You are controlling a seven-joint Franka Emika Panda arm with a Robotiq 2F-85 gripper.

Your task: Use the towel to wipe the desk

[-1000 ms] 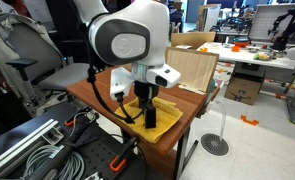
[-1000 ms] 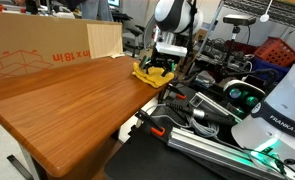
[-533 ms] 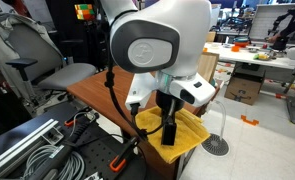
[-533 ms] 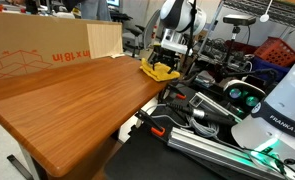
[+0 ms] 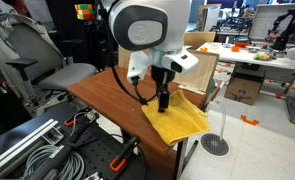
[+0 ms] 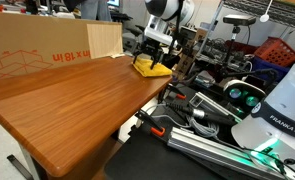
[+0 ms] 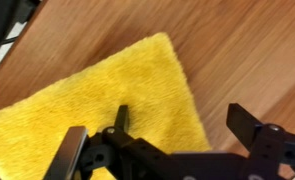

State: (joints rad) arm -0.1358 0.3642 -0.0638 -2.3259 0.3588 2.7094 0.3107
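My gripper should turn back and drag the yellow towel across the open wood [image 6: 113, 76] toward the cardboard box, because the towel hangs partly over the desk's edge [image 5: 194, 131].
A yellow towel [image 5: 177, 122] lies spread on the near-corner end of the wooden desk [image 5: 107, 92], partly hanging over the edge. It also shows at the far end of the desk in an exterior view [image 6: 152, 67] and fills the left of the wrist view [image 7: 97, 100]. My gripper [image 5: 163, 100] presses on the towel near its inner edge, also visible in an exterior view [image 6: 150, 52]. In the wrist view the gripper [image 7: 179, 112] is open and empty. One finger [image 7: 121, 118] is over the towel, the other over bare wood.
A large cardboard box [image 6: 47, 50] stands along the back of the desk, also visible in an exterior view [image 5: 192, 65]. Cables and equipment [image 6: 217, 110] lie beside the desk. A chair [image 5: 27, 70] stands at the other side.
The arm has swung and my gripper has moved from the towel's middle to its inner edge. The towel has shifted slightly along the desk.
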